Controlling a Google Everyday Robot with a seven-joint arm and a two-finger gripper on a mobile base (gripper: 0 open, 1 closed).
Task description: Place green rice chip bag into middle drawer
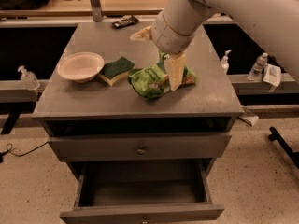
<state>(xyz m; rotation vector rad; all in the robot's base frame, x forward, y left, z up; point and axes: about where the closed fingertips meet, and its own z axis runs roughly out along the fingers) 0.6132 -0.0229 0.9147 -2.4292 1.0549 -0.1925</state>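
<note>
The green rice chip bag (160, 79) is lying crumpled and has puffy ends (145, 83), so it will bunch up at my gripper with both ends still sticking out when I pick it up.
The green rice chip bag (147, 80) lies crumpled on the grey cabinet top (93, 101), right of centre. My gripper (158, 52) hangs on the white arm right over the bag and is open. One tan finger (175, 71) points down in front of the bag's right half, and the other finger (140, 34) sticks out to the left above it. I cannot tell whether the lower finger touches the bag. The middle drawer (140, 213), the lower of the two knobbed drawers, is pulled out and its inside is bare.
A tan bowl (80, 65) and a green-and-yellow sponge (117, 69) sit left of the bag. A black remote (125, 21) lies at the back. The upper drawer front (140, 148) is closed. Bottles stand on side ledges at the left (28, 78) and right (258, 66).
</note>
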